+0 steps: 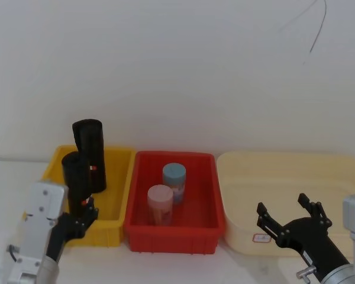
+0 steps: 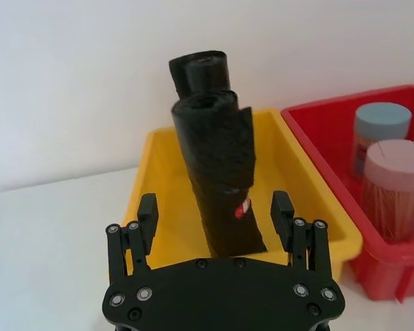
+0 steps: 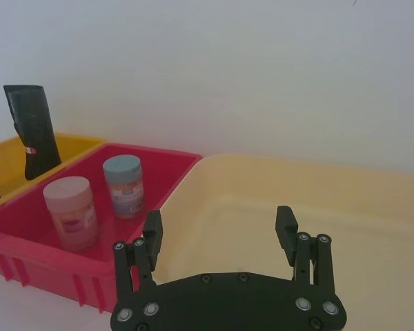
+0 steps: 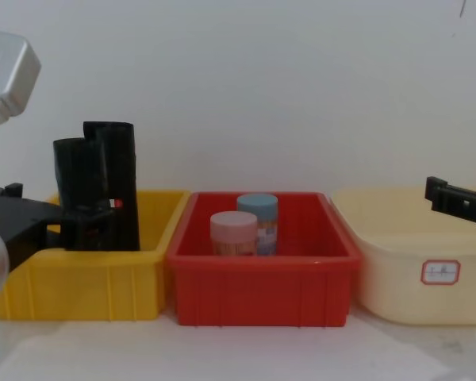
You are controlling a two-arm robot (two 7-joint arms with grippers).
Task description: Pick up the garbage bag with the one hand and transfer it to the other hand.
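The roll will stay wound and straight when the robot lifts it, since only a short loose edge [image 2: 248, 143] sticks out from the wound garbage bag [image 4: 80, 176].
The garbage bag [image 1: 74, 174] is a tall black roll with a small white-and-red label, standing upright at the front of the yellow bin [image 1: 123, 177]. My left gripper [image 2: 216, 214] is open at the roll's lower part, one finger on each side, with a gap to each; in the head view this left gripper [image 1: 84, 214] sits at the bin's near left. A second black roll [image 1: 90, 148] stands just behind the first. My right gripper [image 1: 287, 218] hangs open and holds nothing above the near rim of the cream bin [image 1: 284, 171].
A red bin [image 1: 174, 236] sits between the yellow and cream bins and holds a blue-lidded jar [image 1: 174, 180] and a pink-lidded jar [image 1: 160, 204]. A white wall rises close behind all three bins. White tabletop lies in front of them.
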